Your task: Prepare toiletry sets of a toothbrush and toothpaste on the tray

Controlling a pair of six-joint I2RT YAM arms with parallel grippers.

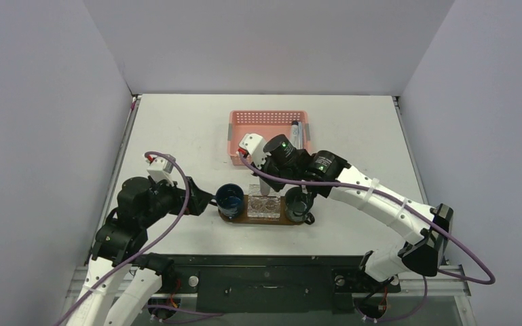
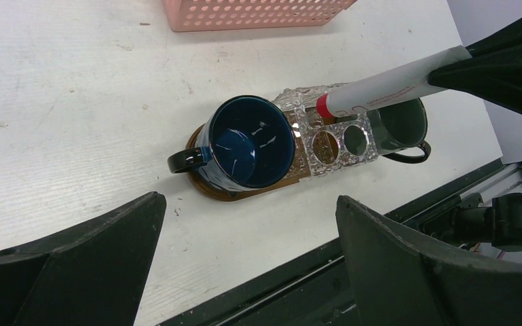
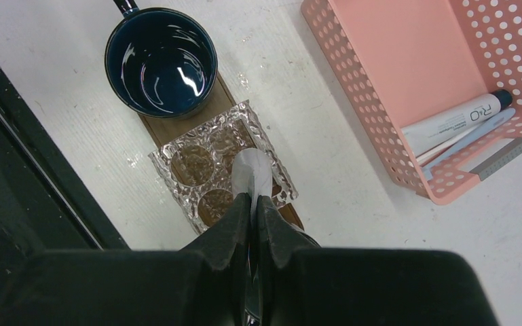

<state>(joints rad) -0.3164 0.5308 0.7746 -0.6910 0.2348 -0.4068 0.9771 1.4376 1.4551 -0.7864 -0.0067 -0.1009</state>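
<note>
The tube's red cap (image 2: 323, 106) is pointing down at the clear holder's open rear slot (image 2: 315, 119). My right gripper goes on lowering the tube until the cap is standing inside.
The tray (image 1: 234, 217) is a dark brown oval board near the table's front, also in the left wrist view (image 2: 225, 193) and the right wrist view (image 3: 151, 125). On it stand a blue mug (image 1: 230, 197), a clear square holder (image 1: 263, 207) and a dark green mug (image 1: 297, 202). My right gripper (image 1: 266, 178) (image 3: 252, 198) is shut on a white toothpaste tube (image 2: 387, 87) (image 3: 251, 175). It holds the tube's red cap down over the holder (image 2: 332, 139). My left gripper (image 1: 207, 200) (image 2: 248, 198) is open and empty, left of the blue mug (image 2: 248, 142).
A pink perforated basket (image 1: 234, 129) stands behind the tray, also in the right wrist view (image 3: 353, 75). It holds another white toothpaste tube (image 3: 451, 122) and a light blue toothbrush (image 3: 472, 132) at its right end. The table's black front edge (image 2: 353, 238) lies close below the tray.
</note>
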